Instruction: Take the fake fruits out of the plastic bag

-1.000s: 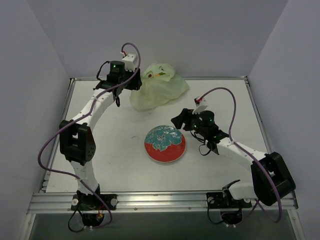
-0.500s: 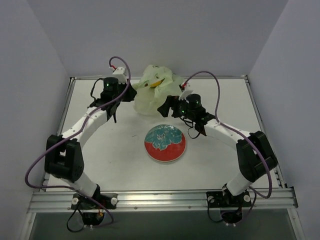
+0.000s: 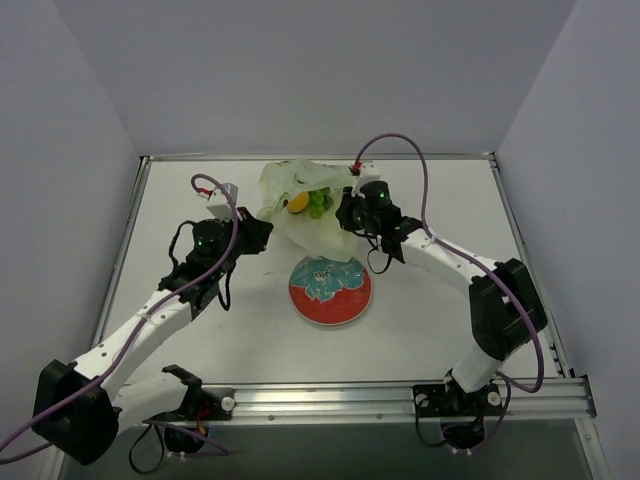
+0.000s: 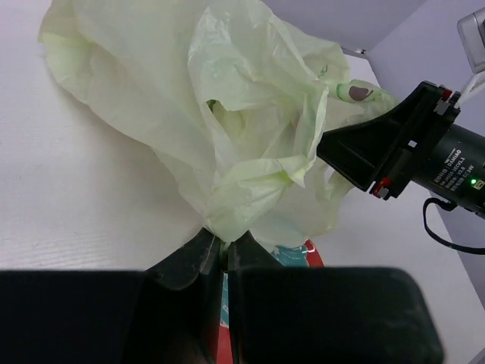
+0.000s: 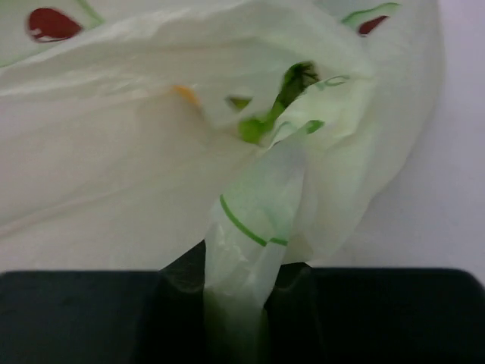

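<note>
Both of the robot's grippers are holding the open bag's edges [image 5: 254, 216] tight, so next the right gripper lets go of its side of the bag and takes the green bunch [image 3: 319, 203] while the left gripper keeps its hold.
The plastic bag [image 3: 300, 228], pale green and crinkly, lies at the back middle of the table, stretched between both grippers. Its mouth gapes upward, showing the fake fruits: a round orange-yellow fruit [image 3: 297, 203] and a bright green bunch [image 3: 319, 204]. My left gripper [image 3: 264, 233] is shut on the bag's near-left edge; in the left wrist view the fingers pinch a gathered fold [image 4: 224, 244] of the bag [image 4: 227, 114]. My right gripper [image 3: 345, 212] is shut on the bag's right side, with a strip of the bag [image 5: 250, 220] clamped between its fingers. Green fruit [image 5: 292, 80] shows through the film.
A round red-rimmed plate [image 3: 325, 313] with a teal centre sits just in front of the bag, between the two arms; its edge [image 4: 312, 254] shows under the bag in the left wrist view. Metal rails border the white table.
The right arm swung in to the bag and shut on its right side. The left gripper pulled its edge toward the near left. The bag's mouth spread open, baring the fruits.
</note>
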Controlling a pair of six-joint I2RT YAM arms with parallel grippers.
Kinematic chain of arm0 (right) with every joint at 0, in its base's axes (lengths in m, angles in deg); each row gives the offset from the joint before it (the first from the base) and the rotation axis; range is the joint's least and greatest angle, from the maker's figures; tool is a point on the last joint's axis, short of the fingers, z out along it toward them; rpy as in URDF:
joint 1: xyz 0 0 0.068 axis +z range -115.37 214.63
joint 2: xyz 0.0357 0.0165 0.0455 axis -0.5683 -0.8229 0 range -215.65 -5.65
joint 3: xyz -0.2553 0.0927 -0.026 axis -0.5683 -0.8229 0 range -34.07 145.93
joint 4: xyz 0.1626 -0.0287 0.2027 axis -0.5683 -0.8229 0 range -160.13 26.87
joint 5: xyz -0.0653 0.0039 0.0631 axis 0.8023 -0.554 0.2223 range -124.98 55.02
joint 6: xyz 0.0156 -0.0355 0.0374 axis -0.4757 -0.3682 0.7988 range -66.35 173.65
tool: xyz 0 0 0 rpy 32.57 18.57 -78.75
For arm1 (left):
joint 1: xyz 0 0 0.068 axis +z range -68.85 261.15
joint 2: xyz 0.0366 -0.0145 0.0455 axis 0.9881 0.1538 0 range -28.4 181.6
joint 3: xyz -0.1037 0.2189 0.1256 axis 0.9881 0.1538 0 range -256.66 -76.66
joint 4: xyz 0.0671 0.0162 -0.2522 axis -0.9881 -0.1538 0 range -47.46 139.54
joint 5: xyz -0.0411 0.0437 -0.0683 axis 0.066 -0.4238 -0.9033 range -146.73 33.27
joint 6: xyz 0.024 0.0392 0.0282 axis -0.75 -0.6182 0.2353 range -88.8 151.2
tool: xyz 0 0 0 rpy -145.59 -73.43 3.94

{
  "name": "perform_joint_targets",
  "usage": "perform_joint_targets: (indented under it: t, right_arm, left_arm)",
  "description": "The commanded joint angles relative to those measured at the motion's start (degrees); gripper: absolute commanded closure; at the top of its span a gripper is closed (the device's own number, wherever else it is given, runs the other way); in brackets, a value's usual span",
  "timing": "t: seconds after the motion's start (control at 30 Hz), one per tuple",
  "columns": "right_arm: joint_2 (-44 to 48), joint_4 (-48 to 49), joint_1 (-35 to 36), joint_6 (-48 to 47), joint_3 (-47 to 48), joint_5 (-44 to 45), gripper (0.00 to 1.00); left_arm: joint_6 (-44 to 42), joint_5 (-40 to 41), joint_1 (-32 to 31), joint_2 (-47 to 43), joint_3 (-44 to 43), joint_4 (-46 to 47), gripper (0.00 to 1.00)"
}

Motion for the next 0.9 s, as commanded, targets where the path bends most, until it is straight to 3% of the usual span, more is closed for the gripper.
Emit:
perform_joint_targets:
  t: [0.0,0.23,0.4,0.53,0.57,0.63,0.67,0.73,0.77,0.87]
  right_arm:
    - [4.97,-2.70,-3.12,-2.56,-1.80,13.95,0.94]
    - [6.30,-4.11,-13.76,-2.73,-0.23,19.33,0.98]
    - [-1.16,-0.61,-15.09,-5.37,3.56,17.85,0.94]
    - [-3.72,5.55,-15.01,-3.62,-1.09,13.89,0.92]
    - [-3.81,6.43,-15.01,-3.09,-2.06,13.63,0.91]
    - [-3.11,7.84,-14.92,-1.95,-4.16,13.54,0.79]
    - [-1.89,7.93,-14.92,-1.86,-4.44,13.54,0.60]
    - [-0.04,5.31,-14.83,-1.77,-3.74,14.15,0.40]
    - [2.41,3.99,-14.66,-1.68,-3.30,14.41,0.24]
    - [9.25,-0.32,-13.69,-1.94,-2.95,14.59,0.13]
  left_arm:
    - [2.37,1.26,-0.99,-2.93,1.54,5.21,0.97]
    - [-0.09,2.41,-1.08,-1.45,7.61,11.70,0.98]
    - [0.52,1.88,-1.08,2.77,10.43,17.85,0.97]
    - [1.05,1.70,-1.08,5.85,11.31,20.94,0.97]
    - [1.05,1.53,-1.08,6.38,11.23,21.64,0.93]
    - [1.22,0.91,-0.99,7.69,11.23,23.49,0.87]
    - [1.57,0.21,-1.08,8.14,11.31,24.45,0.84]
    - [2.19,-0.58,-1.08,9.10,11.84,26.83,0.83]
    - [2.89,-1.45,-1.08,9.37,11.93,27.62,0.84]
    - [3.94,-3.04,-1.08,9.46,12.10,28.94,0.90]
